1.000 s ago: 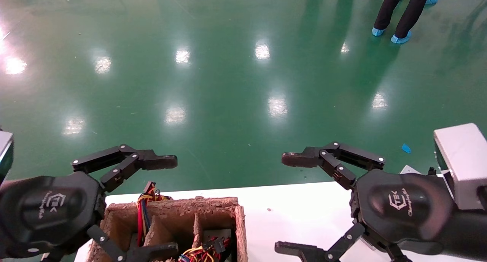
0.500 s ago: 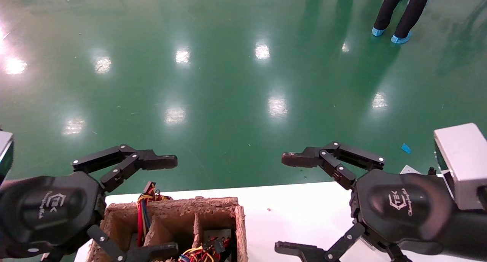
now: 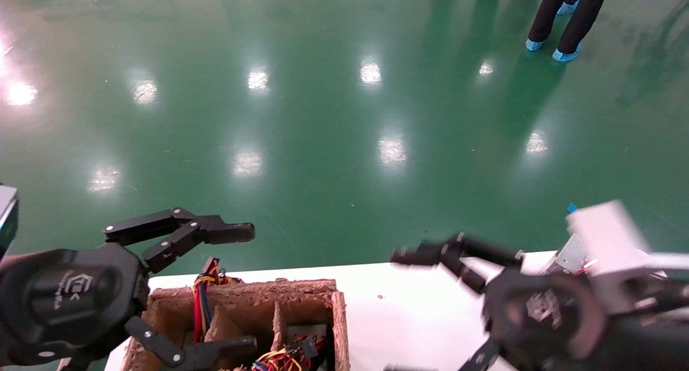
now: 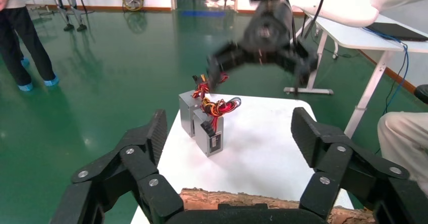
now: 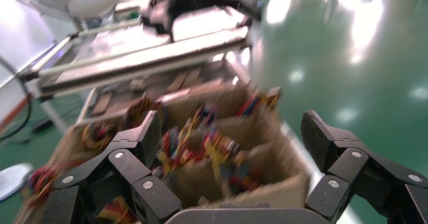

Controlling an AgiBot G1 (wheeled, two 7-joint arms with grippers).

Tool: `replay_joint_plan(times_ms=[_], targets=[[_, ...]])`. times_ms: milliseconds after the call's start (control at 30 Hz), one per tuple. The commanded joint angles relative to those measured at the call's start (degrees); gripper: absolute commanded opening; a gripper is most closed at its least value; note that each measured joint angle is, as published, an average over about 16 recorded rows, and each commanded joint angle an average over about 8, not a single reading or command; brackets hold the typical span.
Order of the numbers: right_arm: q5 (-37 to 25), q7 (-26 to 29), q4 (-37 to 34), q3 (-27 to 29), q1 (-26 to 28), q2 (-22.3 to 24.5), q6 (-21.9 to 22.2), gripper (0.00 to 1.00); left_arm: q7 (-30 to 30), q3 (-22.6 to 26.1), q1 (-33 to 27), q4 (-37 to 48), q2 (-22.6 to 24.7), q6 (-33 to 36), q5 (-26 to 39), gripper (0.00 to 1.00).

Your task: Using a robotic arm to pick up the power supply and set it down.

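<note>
Wire bundles (image 5: 175,151) poke up from the brown pulp box's compartments. I expect the power supply to follow, hanging and turning below its wires, as I lift them.
Two grey power supplies (image 4: 202,128) with red and yellow wire bundles stand on the white table (image 4: 262,148) in the left wrist view. More wired units sit in the compartments of a brown pulp box (image 3: 338,312), which also fills the right wrist view (image 5: 272,183). My left gripper (image 3: 239,290) hangs open over the box's left end, nothing between its fingers (image 4: 229,128). My right gripper (image 3: 401,312) is open and blurred with motion above the table's right part (image 5: 232,130), near a grey power supply (image 3: 562,255) behind it.
The green floor lies beyond the table's far edge (image 3: 377,266). A person's legs (image 3: 570,15) stand at the far right. The left wrist view shows another white table (image 4: 353,37), a seated person's knee (image 4: 404,133) and a standing person (image 4: 20,42).
My right arm has dropped lower and swung slightly left, now blurred with motion. The left gripper has hardly moved and stays open. The standing person has kept their feet in place.
</note>
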Motion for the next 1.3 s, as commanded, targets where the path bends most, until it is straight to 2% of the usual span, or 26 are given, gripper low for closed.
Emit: replay_joint_plan(times_ms=[33, 200, 400, 667, 833, 1133, 1300], targets=[[-1.38, 1.18, -0.76, -1.31, 0.34, -0.48, -1.06, 1.00, 0.00, 0.01, -0.01, 0.01, 0.00, 0.00, 0.00, 0.00], [-2.51, 2.95, 1.61, -6.90, 1.42, -2.00, -2.68, 1.00, 0.01, 0.02, -0.01, 0.01, 0.00, 0.00, -0.01, 0.00], [-0.33, 2.50, 4.45, -14.77, 3.23, -1.92, -3.10, 1.00, 0.01, 0.03, -0.01, 0.01, -0.01, 0.00, -0.01, 0.00], [1.96, -2.96, 5.14, -27.54, 6.41, 0.93, -3.09, 1.00, 0.02, 0.04, -0.02, 0.01, -0.01, 0.00, -0.02, 0.00], [2.68, -6.59, 5.10, -33.57, 7.66, 1.33, -2.76, 1.00, 0.03, 0.05, -0.02, 0.01, -0.01, -0.01, -0.03, 0.00], [1.35, -9.52, 5.08, -42.68, 11.55, 1.96, -2.44, 0.81, 0.03, 0.07, -0.02, 0.01, -0.02, -0.01, -0.04, 0.00], [1.69, -10.29, 4.92, -45.92, 12.54, 4.24, -2.02, 0.83, 0.04, 0.08, -0.03, 0.01, -0.02, -0.02, -0.05, 0.00]])
